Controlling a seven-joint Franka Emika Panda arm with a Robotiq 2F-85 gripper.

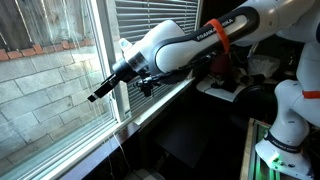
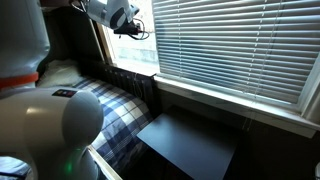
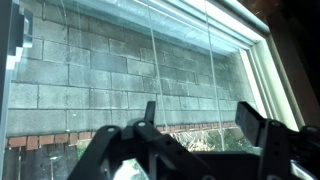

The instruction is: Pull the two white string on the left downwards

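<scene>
Next, my gripper moves over, open, to go around both strings (image 3: 213, 82) before it pulls down, because one white string (image 3: 158, 82) is in line with my gripper's finger while the other runs inside.
In the wrist view two very thin white strings (image 3: 210, 80) hang down in front of the window glass. One runs between my fingers and the other close by the left finger. My gripper (image 3: 200, 118) is open, its black fingers either side of them and holding nothing. In both exterior views the gripper (image 1: 98, 95) (image 2: 135, 30) points at the window pane, just past the white window post (image 1: 108, 60). The strings are thin but visible in the exterior views, hanging down past the sill.
White horizontal blind slats (image 2: 230, 40) (image 1: 150, 15) cover the window beside the arm. A window sill (image 1: 150, 105) runs below. A dark table (image 2: 190, 145) and a checked cloth (image 2: 120, 110) lie under the window. A brick wall (image 3: 100, 80) shows outside.
</scene>
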